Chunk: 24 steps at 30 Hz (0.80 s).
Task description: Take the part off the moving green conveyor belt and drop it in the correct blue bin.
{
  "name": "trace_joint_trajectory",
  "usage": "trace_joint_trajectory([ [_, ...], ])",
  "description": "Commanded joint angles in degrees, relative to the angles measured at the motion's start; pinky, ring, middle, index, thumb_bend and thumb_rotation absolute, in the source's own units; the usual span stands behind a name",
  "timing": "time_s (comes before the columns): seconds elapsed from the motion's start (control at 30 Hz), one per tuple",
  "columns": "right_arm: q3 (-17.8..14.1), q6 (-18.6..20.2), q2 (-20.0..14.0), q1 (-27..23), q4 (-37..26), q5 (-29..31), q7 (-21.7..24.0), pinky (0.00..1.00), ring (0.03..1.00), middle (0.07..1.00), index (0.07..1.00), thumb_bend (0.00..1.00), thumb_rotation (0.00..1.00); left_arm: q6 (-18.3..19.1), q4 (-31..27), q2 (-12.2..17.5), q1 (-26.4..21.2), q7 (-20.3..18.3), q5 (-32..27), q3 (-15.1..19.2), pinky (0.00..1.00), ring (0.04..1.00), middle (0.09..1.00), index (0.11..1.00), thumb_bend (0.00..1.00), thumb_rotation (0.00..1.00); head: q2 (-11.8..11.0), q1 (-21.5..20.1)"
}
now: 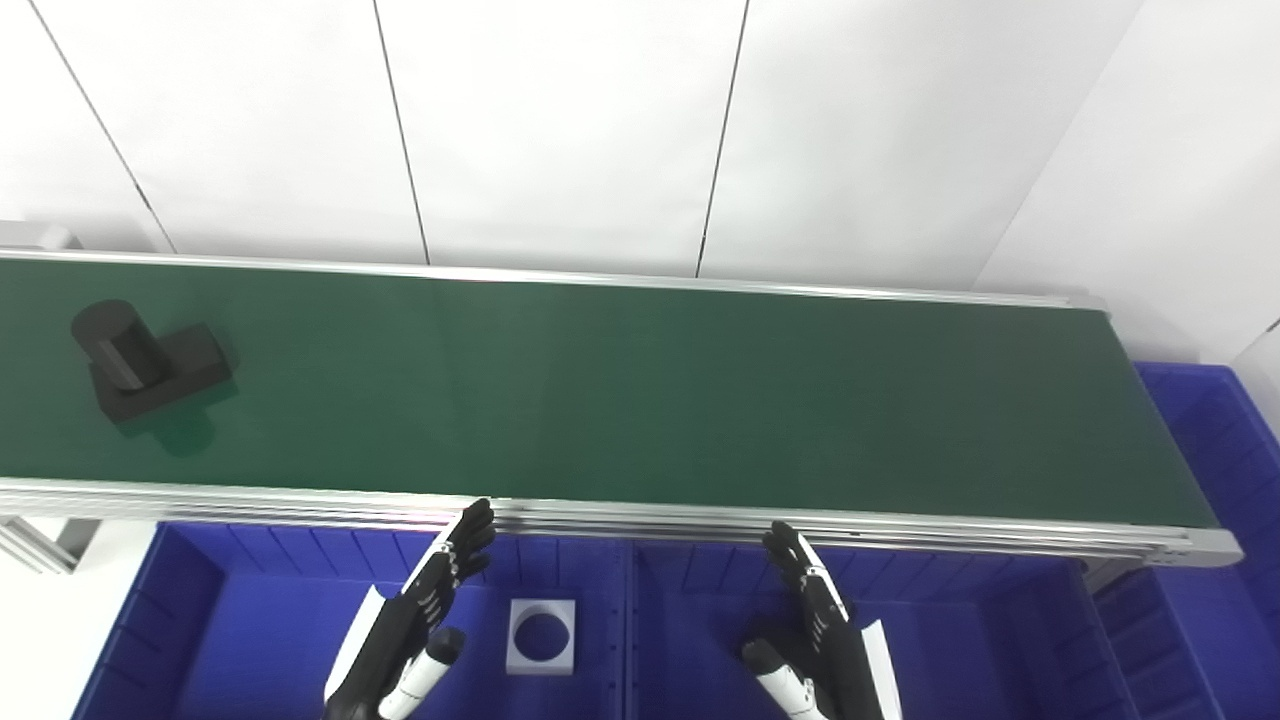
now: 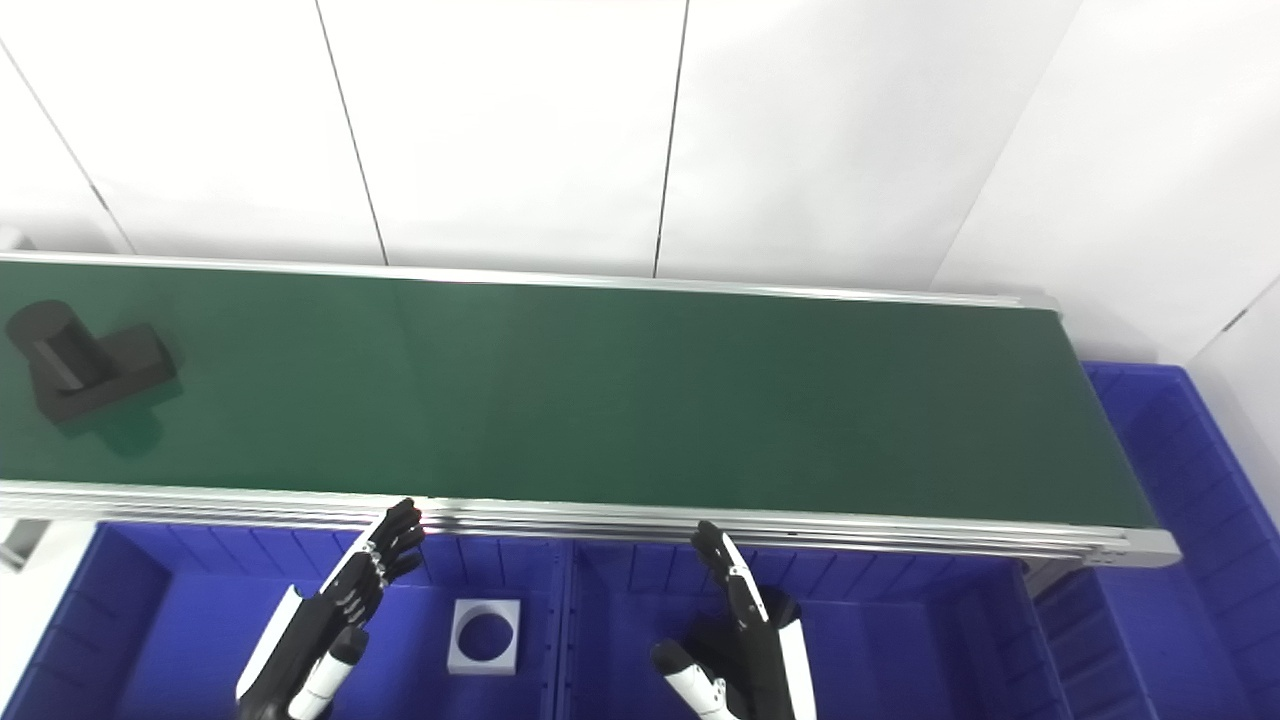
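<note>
My right gripper has a dark shape (image 1: 761, 629) showing behind it in the middle blue bin, so I should expect a black part already lying there (image 1: 780, 632).
A black part (image 1: 145, 362), a cylinder on an oblong base, lies on the green conveyor belt (image 1: 620, 390) at its far left; it also shows in the right eye view (image 2: 85, 360). My left hand (image 1: 425, 620) is open and empty, held over the left blue bin (image 1: 190, 640) just below the belt's near rail. My right hand (image 1: 815, 635) is open and empty over the middle blue bin (image 1: 960, 640). Both hands are far from the black part.
A white square part with a round hole (image 1: 541, 636) lies in the left bin. A third blue bin (image 1: 1225, 470) stands at the belt's right end. A metal rail (image 1: 640, 515) edges the belt's near side. A white panelled wall stands behind.
</note>
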Motion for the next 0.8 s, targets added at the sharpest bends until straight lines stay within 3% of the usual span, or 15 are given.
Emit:
trace_joint_trajectory([
  [0.0, -0.1, -2.8, 0.3, -0.5, -1.3, -0.6, 0.1, 0.91, 0.899, 0.889, 0.918, 0.79, 0.8, -1.7, -0.6, -0.1, -0.5, -0.4, -0.7, 0.2, 0.9, 0.934, 0.953, 0.942, 0.71, 0.92, 0.1, 0.0],
  [0.13, -0.1, -2.8, 0.0, -0.5, -0.6, -0.4, -0.3, 0.91, 0.896, 0.887, 0.917, 0.78, 0.79, -1.7, 0.2, -0.3, -0.8, -0.4, -0.3, -0.1, 0.9, 0.936, 0.956, 0.938, 0.71, 0.92, -1.1, 2.3],
  [0.33, -0.2, -2.8, -1.7, -0.3, -0.5, 1.8, 0.3, 0.91, 0.895, 0.886, 0.919, 0.75, 0.81, -1.7, 1.6, -1.6, -0.6, 1.1, 1.1, -1.4, 0.89, 0.923, 0.941, 0.913, 0.74, 0.87, -5.0, 12.6],
  [0.57, -0.1, -2.8, -2.9, -0.1, -1.2, 3.3, -0.2, 0.93, 0.905, 0.884, 0.917, 0.75, 0.81, -1.7, 1.8, 0.0, -1.4, 8.3, 6.8, -6.7, 0.85, 0.922, 0.952, 0.919, 0.74, 0.88, -8.5, 19.7],
  [0.77, 0.0, -2.8, -3.8, -0.5, -0.2, 3.7, -0.6, 0.95, 0.916, 0.892, 0.922, 0.77, 0.87, -1.7, 2.7, 1.3, -2.3, 14.2, 7.8, -10.9, 0.82, 0.892, 0.921, 0.893, 0.75, 0.83, -11.9, 22.3],
])
